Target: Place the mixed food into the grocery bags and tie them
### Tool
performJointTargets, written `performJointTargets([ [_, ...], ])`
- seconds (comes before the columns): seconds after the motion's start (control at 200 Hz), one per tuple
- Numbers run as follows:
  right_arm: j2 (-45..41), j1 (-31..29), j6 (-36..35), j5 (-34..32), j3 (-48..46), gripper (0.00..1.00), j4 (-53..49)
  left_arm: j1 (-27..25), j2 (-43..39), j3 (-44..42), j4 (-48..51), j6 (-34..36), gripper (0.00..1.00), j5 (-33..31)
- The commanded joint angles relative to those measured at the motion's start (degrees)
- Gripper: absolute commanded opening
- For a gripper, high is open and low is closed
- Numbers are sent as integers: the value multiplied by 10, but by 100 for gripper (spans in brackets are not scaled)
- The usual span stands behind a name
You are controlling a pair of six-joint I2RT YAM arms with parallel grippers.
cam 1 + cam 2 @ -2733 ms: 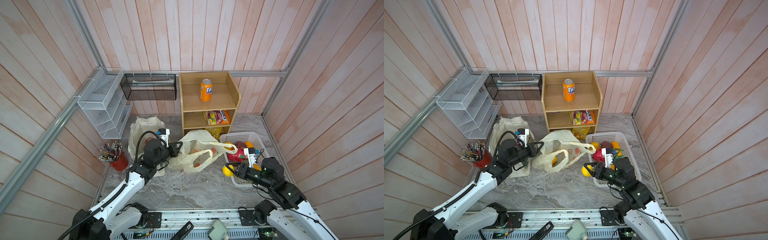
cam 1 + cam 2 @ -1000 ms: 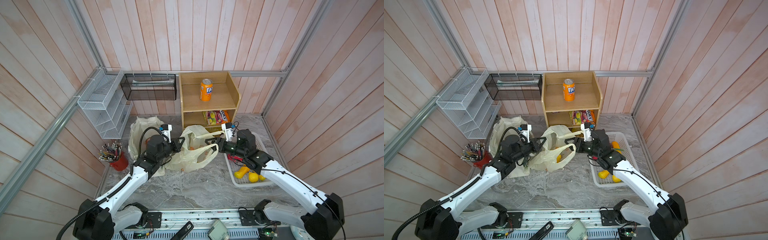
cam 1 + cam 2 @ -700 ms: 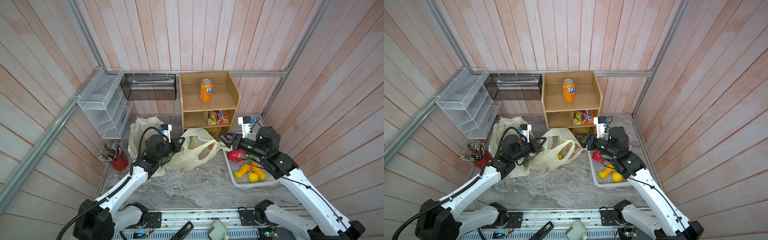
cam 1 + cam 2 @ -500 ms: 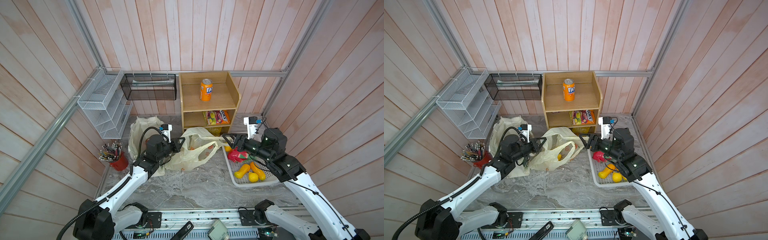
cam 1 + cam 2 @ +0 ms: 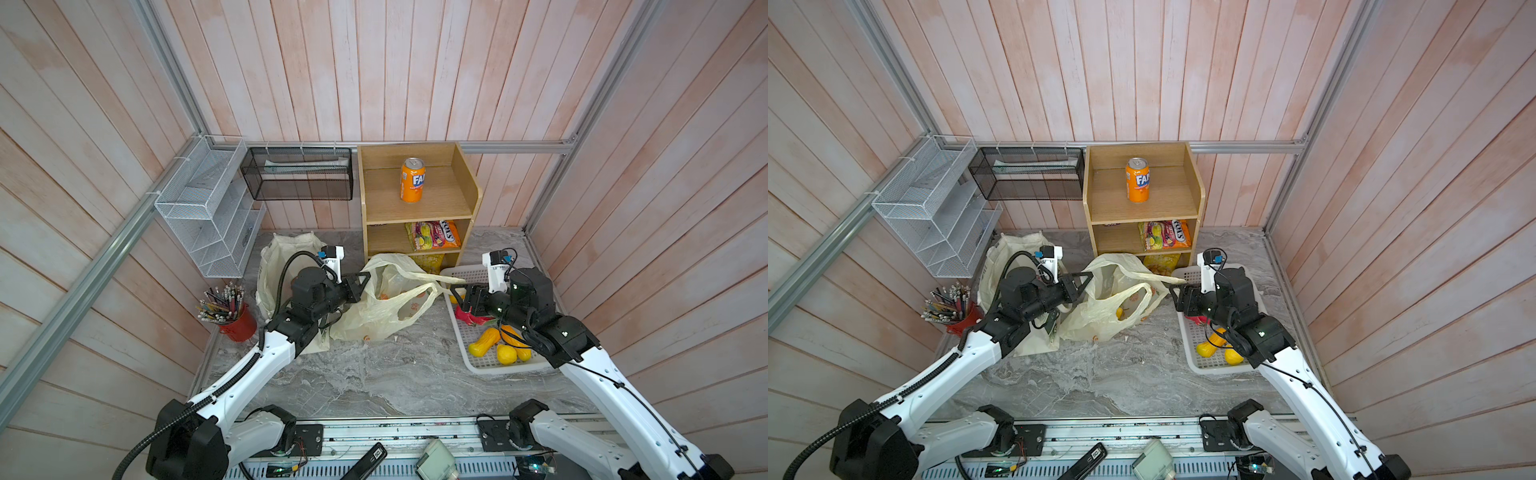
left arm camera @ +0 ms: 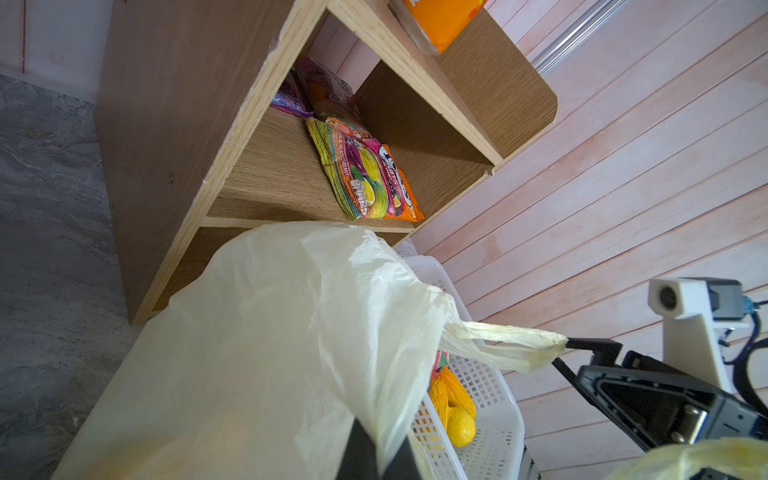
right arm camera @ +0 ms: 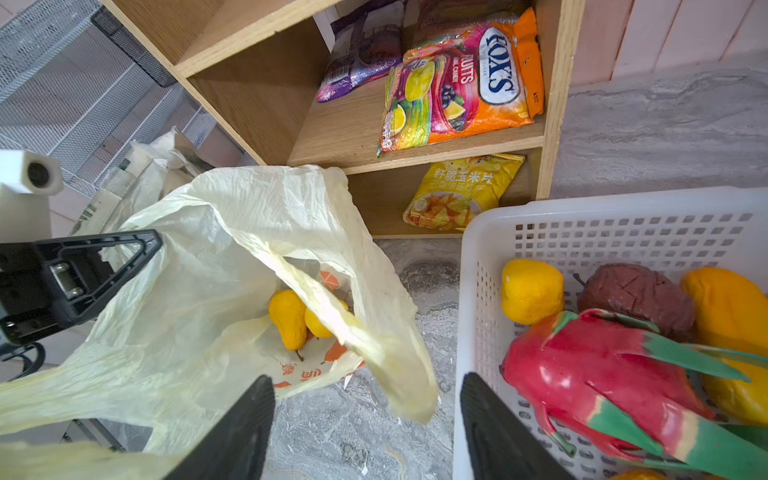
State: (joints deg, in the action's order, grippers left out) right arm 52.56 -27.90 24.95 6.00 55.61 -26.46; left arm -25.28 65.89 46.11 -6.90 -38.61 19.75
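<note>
The pale-yellow bag's rim is in my left gripper and the bag's near handle hangs loose. Next, my left gripper opens and grabs that handle from the front.
The pale-yellow plastic bag lies open on the table, with yellow toy fruits inside. My left gripper is shut on the bag's left rim and holds it up. My right gripper is open at the bag's right side. The bag's loose handle hangs between its fingers, ungripped. The cream cloth tote stands behind my left arm. More toy fruits and a red dragon fruit lie in the white basket.
A wooden shelf behind the bag holds an orange Fanta can, a candy packet and a yellow chips packet. Wire racks hang at the back left. A red pencil cup stands at the left edge.
My right gripper has drawn back from the bag's mouth toward the basket and now stands at the bag's right handle. The left gripper keeps its hold in the same place.
</note>
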Motion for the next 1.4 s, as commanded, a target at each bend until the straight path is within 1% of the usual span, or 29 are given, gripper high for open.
performJointTargets([
  [0.0, 11, 6, -15, -7, -15, 69, 25, 3, -1, 19, -7, 9, 0, 12],
  [0.145, 29, 33, -18, 16, -12, 62, 62, 3, -1, 17, -8, 7, 0, 15],
  [0.185, 36, 46, -18, 31, -6, 61, 72, 3, -1, 17, -9, 7, 0, 18],
  [0.215, 42, 55, -18, 45, -1, 59, 79, 3, -1, 16, -9, 6, 0, 18],
  [0.24, 46, 60, -17, 56, 5, 52, 84, 4, -1, 15, -11, 6, 0, 19],
  [0.29, 57, 67, -19, 77, 18, 33, 88, 3, 0, 15, -15, 5, 0, 22],
  [0.34, 66, 68, -22, 91, 36, 17, 87, 4, 3, 19, -17, 6, 0, 23],
  [0.37, 69, 68, -23, 101, 45, 6, 85, 4, 7, 24, -16, 8, 0, 25],
  [0.39, 69, 68, -23, 106, 51, 0, 82, 4, 11, 30, -14, 11, 0, 27],
  [0.515, 57, 64, -11, 114, 87, 0, 46, 5, 32, 65, -6, 19, 0, 45],
  [0.66, 23, 48, 39, 126, 103, 0, 37, 6, 64, 99, -16, 18, 0, 65],
  [0.695, 18, 38, 52, 128, 108, 0, 38, 5, 74, 107, -20, 18, 5, 70],
  [0.755, 13, 17, 75, 126, 117, 0, 40, 5, 93, 124, -21, 22, 17, 78],
  [0.82, 12, -9, 96, 107, 121, 0, 43, 5, 113, 145, -14, 33, 36, 84],
  [0.9, 11, -35, 116, 86, 116, 0, 58, 7, 127, 169, 2, 50, 64, 80],
  [0.96, 13, -46, 123, 75, 113, 0, 67, 12, 128, 181, 16, 62, 77, 72],
  [1.01, 17, -47, 125, 70, 111, 0, 72, 20, 123, 187, 25, 71, 85, 68],
  [1.085, 26, -48, 122, 62, 114, 0, 73, 35, 108, 188, 36, 82, 93, 60],
  [1.185, 37, -48, 115, 54, 121, 0, 75, 61, 77, 176, 46, 90, 100, 54],
  [1.295, 50, -47, 108, 46, 134, 0, 75, 87, 35, 151, 51, 91, 100, 60],
  [1.395, 59, -47, 109, 41, 139, 0, 80, 88, -6, 120, 53, 87, 100, 82],
])
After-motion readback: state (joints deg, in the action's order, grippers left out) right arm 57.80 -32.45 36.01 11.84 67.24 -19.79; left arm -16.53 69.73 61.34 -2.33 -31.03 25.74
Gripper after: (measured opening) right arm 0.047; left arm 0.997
